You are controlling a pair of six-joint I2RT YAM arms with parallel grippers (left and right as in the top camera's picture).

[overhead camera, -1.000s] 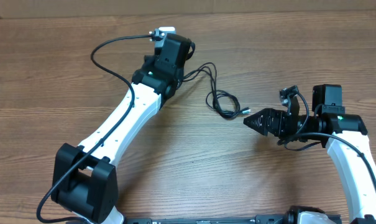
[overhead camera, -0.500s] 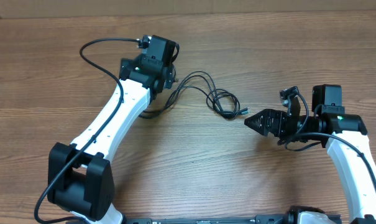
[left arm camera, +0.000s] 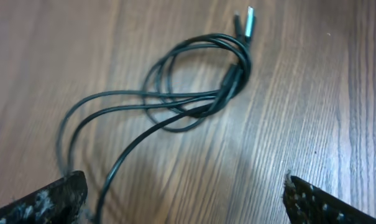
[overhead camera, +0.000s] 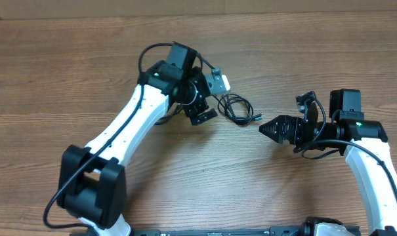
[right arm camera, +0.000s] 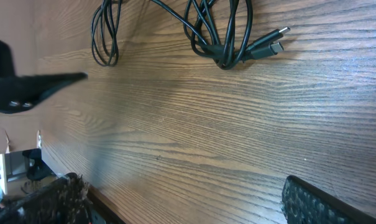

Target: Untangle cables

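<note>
The cables (left arm camera: 243,61) will come up together in a bundle, plugs and all, when I lift, because the loops (left arm camera: 220,101) wrap around each other near the plugs.
The cables (overhead camera: 237,109) are thin black cords lying in a small knotted bundle on the wooden table, between my two arms. In the left wrist view the cables (left arm camera: 197,93) form overlapping loops, with a silvery plug tip (left arm camera: 248,22) at the far end. One strand runs back past my left finger (left arm camera: 66,199). My left gripper (overhead camera: 210,99) (left arm camera: 188,202) stands open just left of the bundle, holding nothing. My right gripper (overhead camera: 265,128) (right arm camera: 184,202) is open to the right of the bundle, clear of the cables (right arm camera: 222,37). Two plugs (right arm camera: 273,41) point towards it.
A loose cable loop (right arm camera: 105,37) lies to the left of the knot, partly under my left arm (overhead camera: 132,118). The table's far edge (overhead camera: 198,14) runs along the top of the overhead view. My right arm (overhead camera: 375,170) fills the lower right corner.
My left arm swung from the back left towards the bundle. Its gripper opened and let the strand go, which now lies slack by the knot. The right arm has not moved.
</note>
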